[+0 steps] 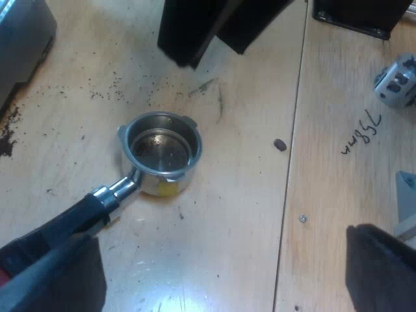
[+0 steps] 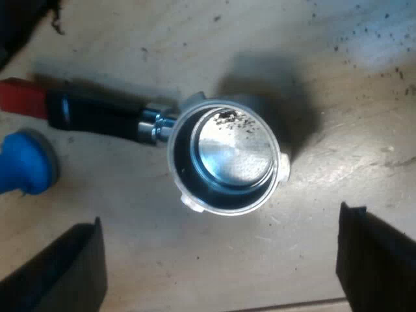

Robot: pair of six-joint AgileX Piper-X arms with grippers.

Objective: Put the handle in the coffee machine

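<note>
Small tabs are sticking out from the rim of the metal holder point(image 1: 160, 151). The metal holder will therefore catch in the coffee machine and stay up when I turn the holder's handle.
The metal holder point(image 1: 159, 153) lies on the wooden table, its round basket empty and facing up. Its dark handle point(image 1: 65, 224) runs toward one finger point(image 1: 58, 279) of my left gripper point(image 1: 221, 279), which is open and low over the table; the handle is not clamped. My right gripper point(image 2: 218, 273) hangs open over the holder point(image 2: 224, 159) and looks straight down into the basket, with a few grounds inside. From this side the handle point(image 2: 97, 114) ends in red point(image 2: 23, 97).
A blue tamper point(image 2: 23, 162) stands beside the handle's red end. Coffee grounds point(image 1: 104, 88) are strewn on the table, and a lone bean point(image 1: 279, 144) lies nearby. A grey machine body point(image 1: 19, 39), black shapes point(image 1: 195, 26) and a silver metal part point(image 1: 396, 81) lie beyond the basket.
</note>
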